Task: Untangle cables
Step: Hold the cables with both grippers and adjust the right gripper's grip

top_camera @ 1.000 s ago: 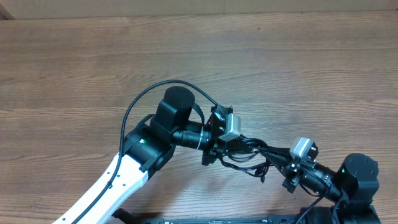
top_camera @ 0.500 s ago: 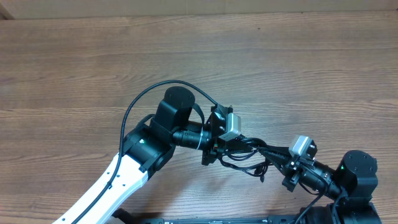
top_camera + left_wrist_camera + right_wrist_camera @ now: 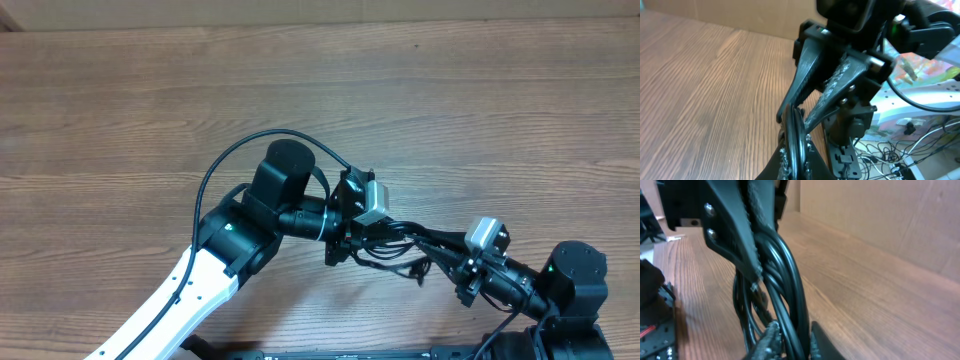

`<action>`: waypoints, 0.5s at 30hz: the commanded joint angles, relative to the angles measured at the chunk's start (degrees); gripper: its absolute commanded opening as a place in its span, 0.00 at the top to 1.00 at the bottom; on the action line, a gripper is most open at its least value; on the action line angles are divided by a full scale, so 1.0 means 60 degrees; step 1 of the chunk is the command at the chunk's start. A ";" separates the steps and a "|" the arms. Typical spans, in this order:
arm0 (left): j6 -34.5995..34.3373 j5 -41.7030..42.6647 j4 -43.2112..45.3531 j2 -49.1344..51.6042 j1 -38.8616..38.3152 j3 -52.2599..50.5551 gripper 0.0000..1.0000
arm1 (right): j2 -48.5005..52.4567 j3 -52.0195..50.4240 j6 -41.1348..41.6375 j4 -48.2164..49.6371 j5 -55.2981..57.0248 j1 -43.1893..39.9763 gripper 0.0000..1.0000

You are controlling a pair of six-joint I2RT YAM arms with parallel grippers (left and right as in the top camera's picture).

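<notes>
The cables are bunched in slack loops point(image 3: 392, 246) and my left gripper has a firm hold on them, so next my right gripper can open and adjust its grip without the cables dropping.
The cables point(image 3: 398, 262) are a bunch of thin black cords hanging in loops between my two grippers at the table's front right. My left gripper point(image 3: 392, 236) is shut on the bundle. In the left wrist view, strands point(image 3: 792, 127) run up between its fingers point(image 3: 796, 152) toward the right gripper's fingers point(image 3: 837, 82). My right gripper point(image 3: 428, 247) meets it from the right. In the right wrist view, several strands point(image 3: 785, 280) pass between its fingers point(image 3: 792, 337), which sit tight against them. The left gripper's finger point(image 3: 735, 230) shows above. The plug ends are hidden.
A thick black robot cable point(image 3: 230, 160) arcs over the left arm point(image 3: 240, 235). The right arm's base point(image 3: 575, 280) sits at the front right corner. Bare wooden tabletop point(image 3: 320, 80) stretches behind and to the left. A cardboard wall point(image 3: 890, 215) stands beyond the table.
The loose loops under the grippers have drawn in slightly. The right gripper has shifted a touch. The left arm is nearly still.
</notes>
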 commanded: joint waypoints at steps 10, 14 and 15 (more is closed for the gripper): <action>-0.1836 -0.1202 0.0510 -0.0073 -0.0047 0.0135 0.96 | -0.0015 0.0080 0.0069 0.0029 -0.0109 0.0047 0.88; -0.1832 -0.0168 0.1045 -0.0073 -0.0047 0.0135 0.96 | -0.0015 0.0080 0.0062 -0.0040 -0.0102 0.0047 0.80; -0.1836 -0.0033 0.1140 -0.0073 -0.0047 0.0135 0.96 | -0.0015 0.0080 0.0062 -0.0062 -0.0098 0.0047 0.76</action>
